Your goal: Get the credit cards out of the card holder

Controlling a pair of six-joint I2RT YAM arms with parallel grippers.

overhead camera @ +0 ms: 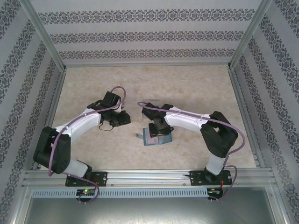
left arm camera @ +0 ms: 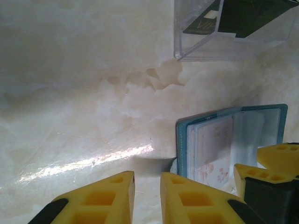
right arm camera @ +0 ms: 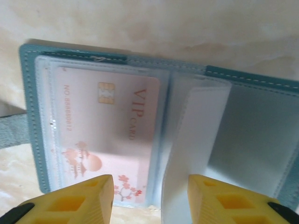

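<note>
My right gripper keeps pushing the clear sleeve page [right arm camera: 198, 128] that stands between its fingers until the page lies flat on the card holder's empty side [right arm camera: 257, 135].
The teal card holder [right arm camera: 28, 116] lies open on the table under my right gripper [right arm camera: 150, 196]. A pale pink credit card [right arm camera: 107, 135] marked VIP sits inside the left clear sleeve. One clear sleeve page [right arm camera: 196, 140] stands up between the open yellow fingers, close to the right one, and is not pinched. In the top view the holder [overhead camera: 153, 139] lies in front of the right gripper [overhead camera: 157, 130]. My left gripper [left arm camera: 147, 186] hovers just left of the holder [left arm camera: 182, 140], its fingers narrowly apart with bare table between them. One dark credit card lies in the clear tray.
The clear square tray [left arm camera: 187, 51] stands just beyond the holder, near both grippers. The right gripper's yellow fingers [left arm camera: 275, 158] crowd the holder's right side in the left wrist view. Patterned walls and metal rails [overhead camera: 56, 100] enclose the marbled table [overhead camera: 201, 88].
</note>
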